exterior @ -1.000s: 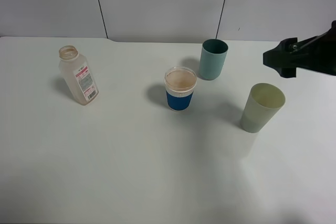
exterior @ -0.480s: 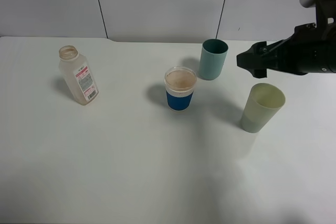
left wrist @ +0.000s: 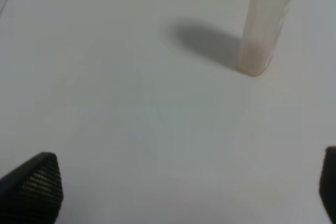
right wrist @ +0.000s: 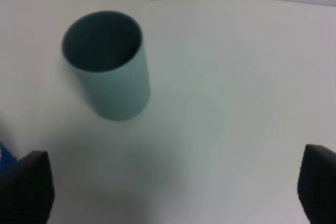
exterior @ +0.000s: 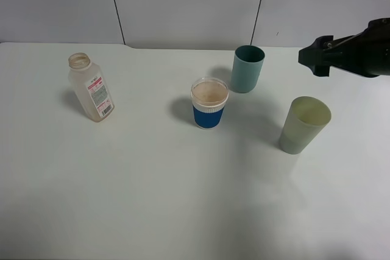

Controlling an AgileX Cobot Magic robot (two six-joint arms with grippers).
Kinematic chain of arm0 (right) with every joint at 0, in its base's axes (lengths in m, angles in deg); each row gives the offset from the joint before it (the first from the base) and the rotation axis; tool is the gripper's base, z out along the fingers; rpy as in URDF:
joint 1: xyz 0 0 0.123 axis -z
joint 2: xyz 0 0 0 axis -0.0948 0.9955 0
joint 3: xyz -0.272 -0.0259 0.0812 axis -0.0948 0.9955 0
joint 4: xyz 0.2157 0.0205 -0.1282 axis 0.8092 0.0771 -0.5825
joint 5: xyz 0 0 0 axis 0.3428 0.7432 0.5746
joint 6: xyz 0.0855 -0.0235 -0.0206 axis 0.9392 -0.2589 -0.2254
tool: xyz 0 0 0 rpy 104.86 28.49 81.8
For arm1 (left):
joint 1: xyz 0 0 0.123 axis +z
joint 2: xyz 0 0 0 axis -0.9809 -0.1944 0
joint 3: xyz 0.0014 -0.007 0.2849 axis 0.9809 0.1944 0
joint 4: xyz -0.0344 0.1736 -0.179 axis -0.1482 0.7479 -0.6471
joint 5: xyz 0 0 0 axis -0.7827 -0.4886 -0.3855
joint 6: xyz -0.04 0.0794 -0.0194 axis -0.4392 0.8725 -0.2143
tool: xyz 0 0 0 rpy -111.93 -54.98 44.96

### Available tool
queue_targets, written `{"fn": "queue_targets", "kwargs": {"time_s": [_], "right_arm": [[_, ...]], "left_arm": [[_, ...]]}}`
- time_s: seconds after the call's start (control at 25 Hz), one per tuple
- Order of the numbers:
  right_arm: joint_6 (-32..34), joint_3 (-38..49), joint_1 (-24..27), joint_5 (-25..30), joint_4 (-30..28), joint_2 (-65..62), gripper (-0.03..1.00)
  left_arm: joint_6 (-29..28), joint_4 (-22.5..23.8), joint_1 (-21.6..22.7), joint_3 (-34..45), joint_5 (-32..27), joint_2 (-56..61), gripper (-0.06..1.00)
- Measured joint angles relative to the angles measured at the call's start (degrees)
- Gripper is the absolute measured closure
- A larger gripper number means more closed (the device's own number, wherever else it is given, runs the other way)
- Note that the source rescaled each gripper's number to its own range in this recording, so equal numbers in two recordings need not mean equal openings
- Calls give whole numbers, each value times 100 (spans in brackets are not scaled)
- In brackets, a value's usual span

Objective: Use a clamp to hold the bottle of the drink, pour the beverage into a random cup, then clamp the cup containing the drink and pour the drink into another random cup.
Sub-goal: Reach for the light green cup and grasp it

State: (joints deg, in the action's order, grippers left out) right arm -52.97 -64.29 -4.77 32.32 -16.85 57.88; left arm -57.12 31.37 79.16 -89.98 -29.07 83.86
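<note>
The robot's right gripper faces the empty teal cup (exterior: 247, 69), beyond the pale green cup, so it should move back and down around the pale green cup (exterior: 304, 125).
A clear bottle (exterior: 90, 87) with a red-and-white label stands uncapped at the left of the white table. It also shows in the left wrist view (left wrist: 265, 24). A blue cup (exterior: 209, 103) with a white rim holds a brownish drink at the centre. A teal cup (exterior: 247, 69) stands behind it and looks empty in the right wrist view (right wrist: 107, 66). A pale green cup (exterior: 303, 125) stands at the right. My right gripper (exterior: 315, 62) hovers open and empty to the right of the teal cup (right wrist: 170, 187). My left gripper (left wrist: 184, 192) is open and empty, well short of the bottle.
The white table (exterior: 152, 187) ends at a grey panelled wall (exterior: 183, 4) at the back. A sliver of the blue cup (right wrist: 3, 157) shows at the edge of the right wrist view. The left arm is outside the exterior view.
My right gripper swung left toward the teal cup half a second ago, then drew back to the right. The bottle and cups have not moved.
</note>
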Motion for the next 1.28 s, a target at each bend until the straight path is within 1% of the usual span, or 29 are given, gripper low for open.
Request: {"fn": "queue_targets", "kwargs": {"time_s": [0.04,0.16,0.2,0.28,0.52,0.6,0.68,0.76,0.92,1.0,1.04,1.08,1.12,1.16,1.2,1.28], "right_arm": [[0,0,15,5,0,0,16],[0,0,15,101,0,0,2],[0,0,15,137,0,0,0],[-18,0,15,153,9,0,-2],[-194,0,15,182,33,0,-3],[-296,0,15,250,128,0,-3],[-516,0,15,284,366,0,-3],[-876,0,15,290,761,0,-3],[-1857,0,15,290,1682,0,-3],[-2232,0,15,304,1996,0,-3],[-2300,0,15,324,2038,0,-3],[-2315,0,15,338,1991,4,-3],[-2255,0,15,345,1791,4,-3],[-1978,0,15,350,1426,4,-3],[-1638,0,15,350,928,4,-3],[-558,0,15,350,-70,4,-3]], "left_arm": [[0,0,0,0,0,0,-5],[0,0,0,0,0,0,-5],[0,0,0,0,0,0,-5],[0,0,0,0,0,0,-5],[0,0,0,0,0,0,-5],[0,0,0,0,0,0,-5],[0,0,0,0,0,0,-5],[0,0,0,0,0,0,-5],[0,0,0,0,0,0,-5],[0,0,0,0,0,0,-5],[0,0,0,0,0,0,-5],[0,0,0,0,0,0,-5],[0,0,0,0,0,0,-5],[0,0,0,0,0,0,-5],[0,0,0,0,0,0,-5],[0,0,0,0,0,0,-5]]}}
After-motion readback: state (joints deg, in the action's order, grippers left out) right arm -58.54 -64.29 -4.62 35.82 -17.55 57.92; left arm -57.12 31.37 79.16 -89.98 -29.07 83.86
